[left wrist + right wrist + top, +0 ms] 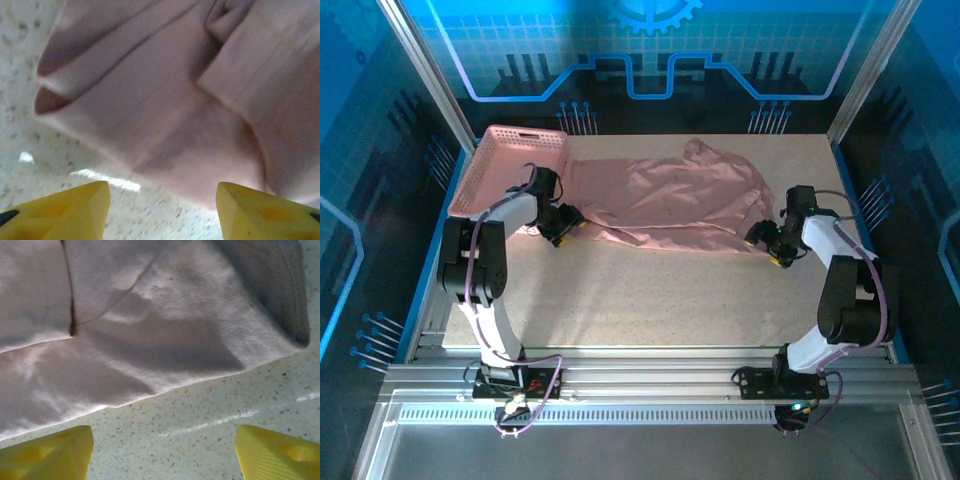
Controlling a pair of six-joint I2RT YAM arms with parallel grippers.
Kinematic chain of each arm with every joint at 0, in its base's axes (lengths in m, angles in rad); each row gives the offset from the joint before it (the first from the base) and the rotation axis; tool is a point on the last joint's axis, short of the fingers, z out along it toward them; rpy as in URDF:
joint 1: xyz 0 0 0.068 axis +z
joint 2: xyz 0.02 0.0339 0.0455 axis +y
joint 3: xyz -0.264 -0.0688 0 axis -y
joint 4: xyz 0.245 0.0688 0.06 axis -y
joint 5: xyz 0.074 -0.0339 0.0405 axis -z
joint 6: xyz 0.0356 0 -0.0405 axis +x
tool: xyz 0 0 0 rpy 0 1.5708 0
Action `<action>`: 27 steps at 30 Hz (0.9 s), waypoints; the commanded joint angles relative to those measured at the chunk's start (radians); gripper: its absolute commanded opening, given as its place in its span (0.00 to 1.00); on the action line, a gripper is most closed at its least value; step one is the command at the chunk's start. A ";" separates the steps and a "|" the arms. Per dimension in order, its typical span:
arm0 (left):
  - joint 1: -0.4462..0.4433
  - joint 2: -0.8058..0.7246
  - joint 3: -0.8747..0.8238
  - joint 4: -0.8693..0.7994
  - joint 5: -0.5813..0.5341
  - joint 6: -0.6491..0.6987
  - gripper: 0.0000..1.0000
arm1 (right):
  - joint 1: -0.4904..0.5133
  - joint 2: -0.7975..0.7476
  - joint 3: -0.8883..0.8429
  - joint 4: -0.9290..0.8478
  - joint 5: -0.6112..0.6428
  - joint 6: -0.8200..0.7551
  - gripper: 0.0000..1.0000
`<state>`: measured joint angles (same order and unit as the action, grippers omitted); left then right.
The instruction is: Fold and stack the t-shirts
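Note:
The t-shirt is far away with one end [569,180] against the basket, so the robot's left gripper and right gripper should draw the t-shirt's near edge [660,244] closer before they fold.
A dusty-pink t-shirt [665,195] lies crumpled and spread across the far half of the table. My left gripper [563,228] sits at the shirt's left end, open, its yellow fingertips [75,210] just short of the folded cloth edge [165,125]. My right gripper [767,245] sits at the shirt's right end, also open, with bare table between its fingertips [55,452] and the shirt's hem [165,355] a little ahead. No chest print shows.
A rigid pink lattice basket [510,165] stands at the far left, tilted against the frame, close behind the left arm. The speckled table [650,300] stretches bare toward the near edge. Blue enclosure walls ring the workspace.

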<state>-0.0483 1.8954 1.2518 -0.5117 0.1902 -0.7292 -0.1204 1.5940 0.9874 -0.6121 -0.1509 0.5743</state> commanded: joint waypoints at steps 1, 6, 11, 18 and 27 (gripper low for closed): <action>0.013 0.044 0.041 0.030 -0.050 -0.044 0.57 | -0.016 0.054 0.023 0.015 -0.017 -0.011 0.75; 0.013 0.102 0.076 0.054 -0.056 -0.074 0.54 | -0.019 0.116 0.051 0.027 0.007 0.006 0.74; 0.013 0.140 0.075 0.064 -0.058 -0.087 0.39 | -0.022 0.189 0.105 0.027 0.060 0.053 0.69; 0.013 0.114 0.047 0.031 -0.084 -0.033 0.10 | -0.024 0.263 0.152 0.055 0.080 0.142 0.28; 0.012 -0.007 -0.153 0.035 -0.132 0.017 0.19 | -0.027 0.133 0.025 0.042 0.108 0.114 0.04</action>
<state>-0.0475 1.9076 1.1957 -0.3824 0.0643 -0.6975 -0.1452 1.7775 1.0630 -0.5751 -0.0559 0.6910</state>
